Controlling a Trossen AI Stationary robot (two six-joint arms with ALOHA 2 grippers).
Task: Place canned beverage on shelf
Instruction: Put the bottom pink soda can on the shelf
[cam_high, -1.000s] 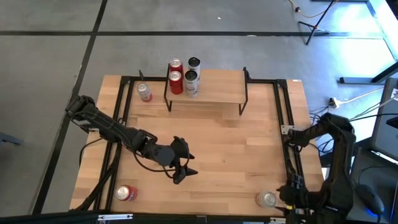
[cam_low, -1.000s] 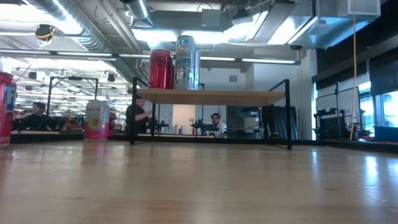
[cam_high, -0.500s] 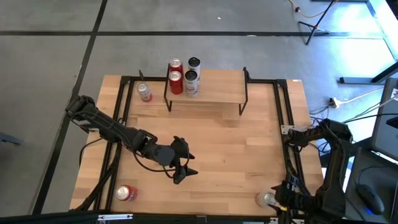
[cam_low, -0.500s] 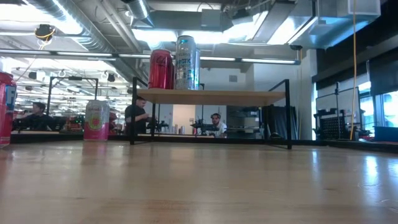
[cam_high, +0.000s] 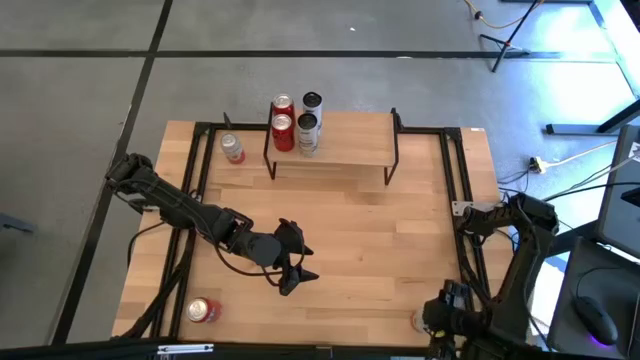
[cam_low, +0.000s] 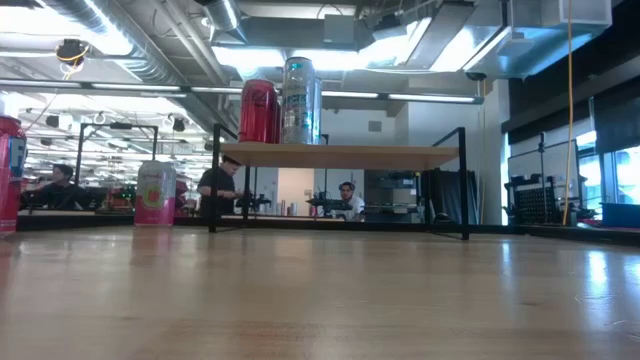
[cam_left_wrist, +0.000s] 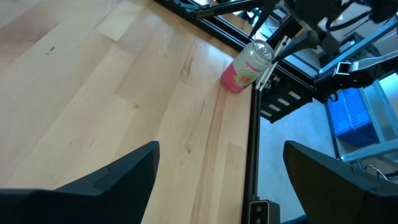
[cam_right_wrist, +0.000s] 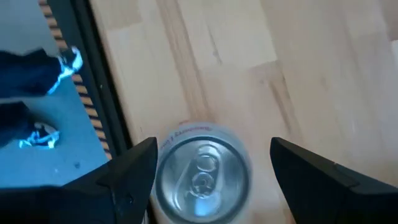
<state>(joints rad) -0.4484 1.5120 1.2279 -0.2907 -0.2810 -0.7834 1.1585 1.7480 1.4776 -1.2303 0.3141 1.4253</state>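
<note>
The pink can's rim (cam_right_wrist: 160, 179) is crowded by one finger of my right gripper. Next, I open wider and center over the pink can's top (cam_right_wrist: 203, 178) before I close.
A pink beverage can (cam_left_wrist: 244, 68) stands upright on its base at the table's near right corner. Its silver top (cam_right_wrist: 202, 177) shows from above in the right wrist view. My right gripper (cam_high: 440, 315) hangs open above it, a finger on either side, apart from the can. It hides most of the can in the high view. The shelf (cam_high: 345, 145) stands at the far middle on thin black legs, with red and silver cans (cam_low: 283, 100) at its left end. My left gripper (cam_high: 297, 272) waits open over the table's middle.
A red can (cam_high: 203, 310) stands near the near left corner and a pink can (cam_high: 232, 148) stands left of the shelf. Black rails (cam_high: 462, 215) run along the table's sides. The right half of the shelf top (cam_high: 360, 140) is bare. People sit in the room beyond.
My right gripper has moved in from just right of the can toward the left and down. It now stands over the pink can at the near right corner and has turned somewhat. Its fingers stay open. The can has not moved.
</note>
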